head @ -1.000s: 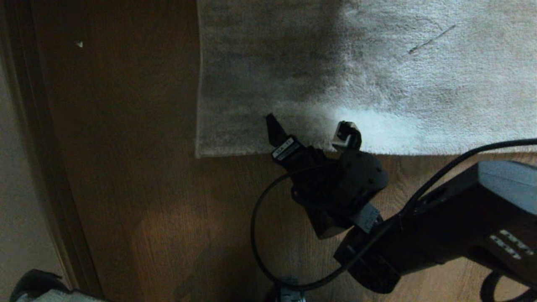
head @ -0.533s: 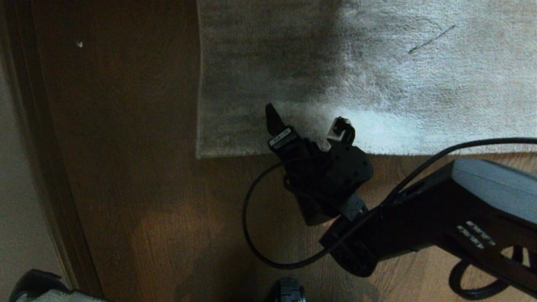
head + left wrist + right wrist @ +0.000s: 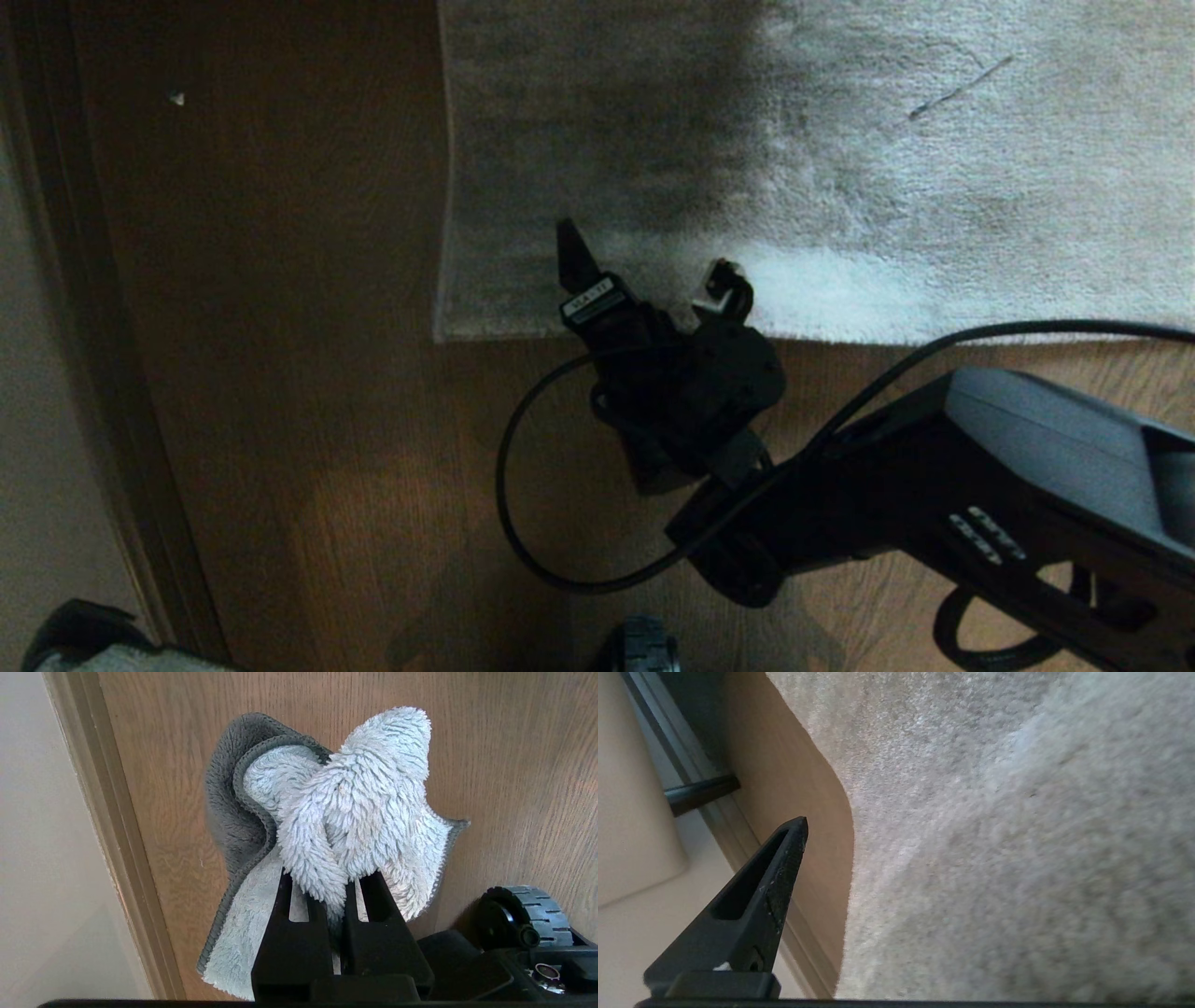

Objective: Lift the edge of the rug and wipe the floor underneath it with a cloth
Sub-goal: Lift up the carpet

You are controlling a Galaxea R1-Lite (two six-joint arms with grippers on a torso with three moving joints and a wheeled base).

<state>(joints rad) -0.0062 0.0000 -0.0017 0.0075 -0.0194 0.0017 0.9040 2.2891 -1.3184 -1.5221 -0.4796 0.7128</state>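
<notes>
My gripper will lift the rug edge, and its corner should peel up while the rest stays down, since the rug's side bends in a soft wave.
The light-grey plush rug fills the top right of the head view. Its near rug edge ends in a corner at the left, lying flat on the brown wood floor. My right gripper is open, its fingers reaching over that edge a little right of the corner. In the right wrist view one black finger shows beside the rug, nothing in its grasp. In the left wrist view my left gripper is shut on the pale fluffy cloth, parked above the floor.
A dark baseboard and pale wall run down the left. A black cable loops off the right arm over the floor. A base wheel sits near the left gripper. A small white speck lies on the floor.
My right arm has swung left and a little farther over the rug edge, toward the corner, its gripper staying open. The rug has not moved.
</notes>
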